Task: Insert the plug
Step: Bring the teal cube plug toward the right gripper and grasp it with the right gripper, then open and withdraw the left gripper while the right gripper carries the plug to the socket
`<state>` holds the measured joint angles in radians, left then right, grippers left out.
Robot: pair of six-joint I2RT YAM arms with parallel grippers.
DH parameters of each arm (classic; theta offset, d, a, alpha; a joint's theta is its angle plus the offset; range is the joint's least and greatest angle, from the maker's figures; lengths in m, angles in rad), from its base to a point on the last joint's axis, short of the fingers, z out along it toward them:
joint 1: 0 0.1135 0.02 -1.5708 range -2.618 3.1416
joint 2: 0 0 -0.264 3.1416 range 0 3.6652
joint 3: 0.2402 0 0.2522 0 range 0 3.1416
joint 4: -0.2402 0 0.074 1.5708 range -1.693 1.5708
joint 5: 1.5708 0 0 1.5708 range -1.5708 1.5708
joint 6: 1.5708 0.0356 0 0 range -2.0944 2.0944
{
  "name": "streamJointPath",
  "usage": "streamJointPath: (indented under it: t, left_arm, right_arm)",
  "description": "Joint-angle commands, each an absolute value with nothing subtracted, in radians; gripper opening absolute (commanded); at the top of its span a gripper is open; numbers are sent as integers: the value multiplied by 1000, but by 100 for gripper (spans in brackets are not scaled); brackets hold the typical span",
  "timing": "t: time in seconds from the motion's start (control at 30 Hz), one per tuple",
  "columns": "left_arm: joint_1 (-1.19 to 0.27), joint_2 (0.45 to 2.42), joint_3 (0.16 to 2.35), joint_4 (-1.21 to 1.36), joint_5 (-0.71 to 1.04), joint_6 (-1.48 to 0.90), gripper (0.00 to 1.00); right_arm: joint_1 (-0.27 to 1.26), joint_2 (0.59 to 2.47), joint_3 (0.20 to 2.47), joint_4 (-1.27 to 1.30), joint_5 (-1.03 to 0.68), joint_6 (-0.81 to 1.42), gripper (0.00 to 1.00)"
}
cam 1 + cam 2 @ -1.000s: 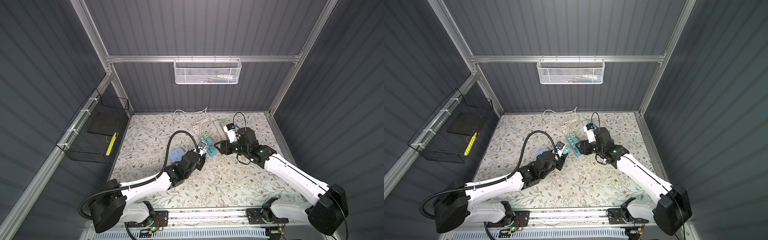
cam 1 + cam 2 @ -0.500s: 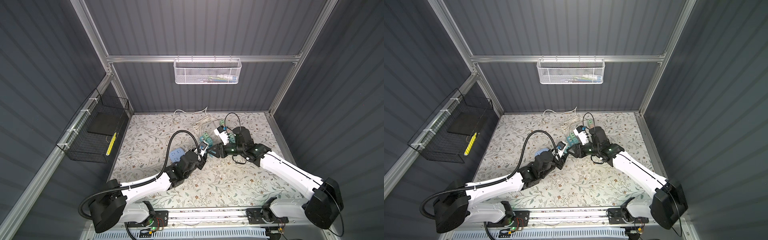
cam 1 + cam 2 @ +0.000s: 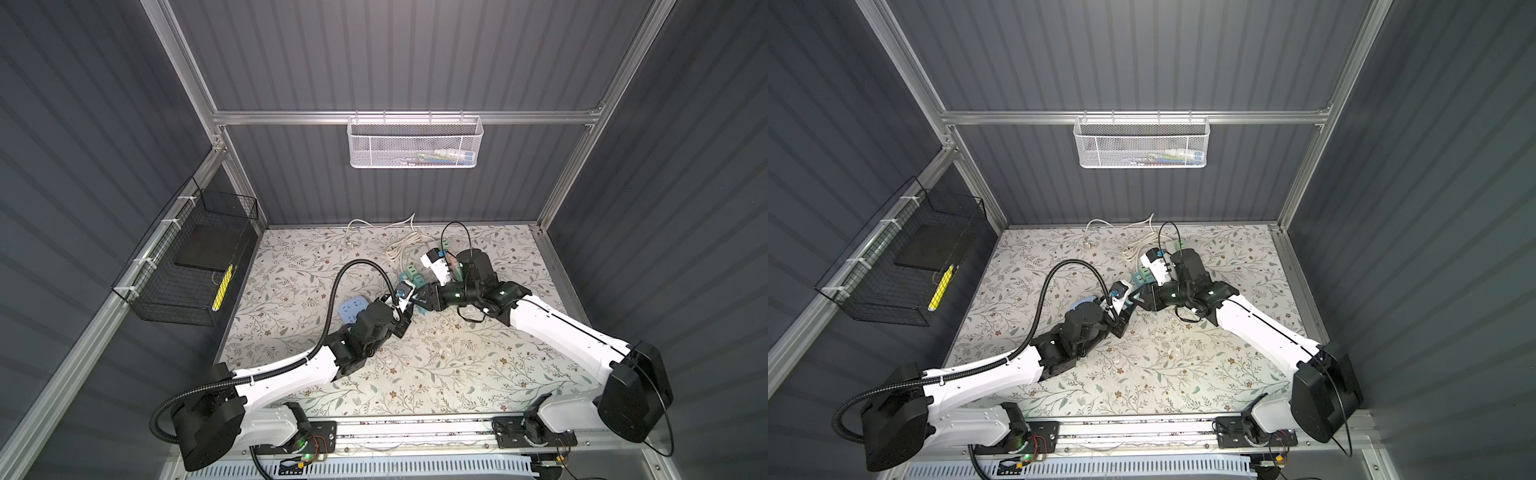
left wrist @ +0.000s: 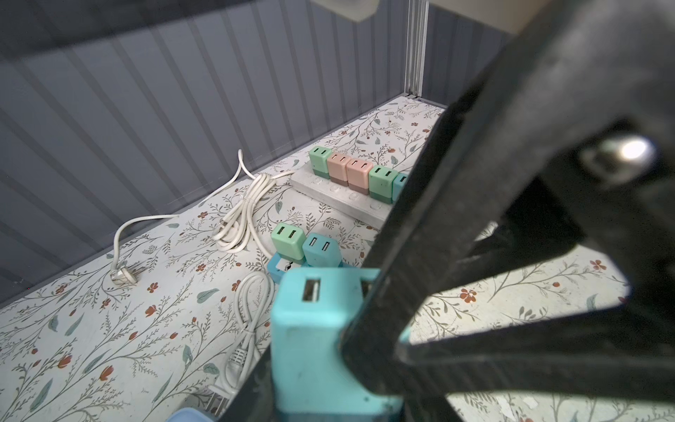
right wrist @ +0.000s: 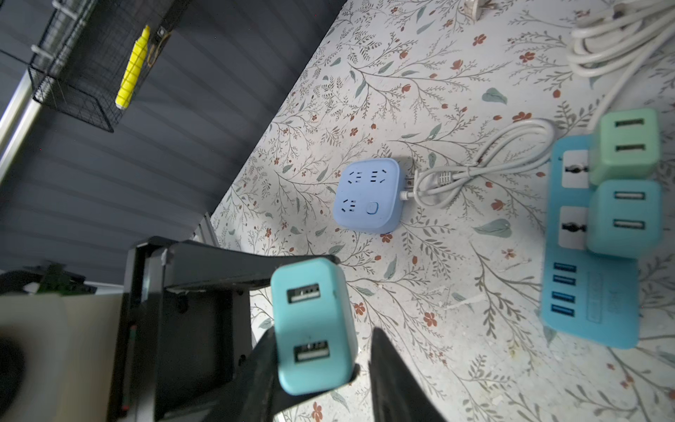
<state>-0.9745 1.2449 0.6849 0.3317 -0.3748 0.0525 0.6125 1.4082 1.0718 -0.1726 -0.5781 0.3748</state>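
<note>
I should grip the plug's top with my right gripper, as my left gripper is closed around the plug's lower end (image 4: 337,395), and only then push that end into the blue square socket block (image 3: 351,308).
The teal two-port plug (image 4: 310,329) (image 5: 314,325) hangs above the mat with my left gripper (image 4: 314,394) (image 3: 405,306) shut on its lower end. My right gripper (image 5: 325,365) (image 3: 419,300) has reached across and stands round the plug's top. One of its fingers (image 5: 263,365) lies against the plug, while a small gap shows at the opposite finger (image 5: 387,365). Just beyond lies the teal power strip (image 5: 591,303), with a green plug (image 5: 626,146) and a teal plug (image 5: 624,219) in it. Two white sockets (image 5: 573,170) beside them are free.
A blue square socket block (image 5: 367,195) (image 3: 353,309) lies to the left with its short cable. A white strip (image 4: 339,192) with several plugs lies at the back right, next to a coiled white cable (image 3: 401,245). A black wire basket (image 3: 195,266) hangs on the left wall.
My right gripper has swung left to meet the left gripper, and its jaws have narrowed round the plug. The left arm has kept still with the plug.
</note>
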Motion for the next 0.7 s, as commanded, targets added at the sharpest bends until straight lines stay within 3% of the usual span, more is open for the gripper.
streamJointPath:
  t: [0.0,0.2,0.33,0.47,0.5,0.6,0.67]
  left_arm:
    - [-979,1219,681,354,-387,53,16]
    - [-980,1218,683,354,-386,55,16]
    - [-979,1207,677,353,-389,52,18]
    - [-979,1204,673,348,-409,41,26]
    - [-979,1199,669,349,-429,36,31]
    - [-980,1170,648,365,-488,18,62]
    - [-979,1138,640,356,-547,-16,75]
  right_arm:
    - [620,1430,1106,-151,-582,378,41]
    - [624,1448,1122,-145,-586,373,41]
    - [630,1450,1125,-145,-579,367,33]
    - [646,1451,1129,-146,-568,352,28]
    - [655,1449,1128,-146,-552,346,27]
    - [686,1441,1133,-152,-491,318,27]
    - [701,1441,1137,-149,-452,306,27]
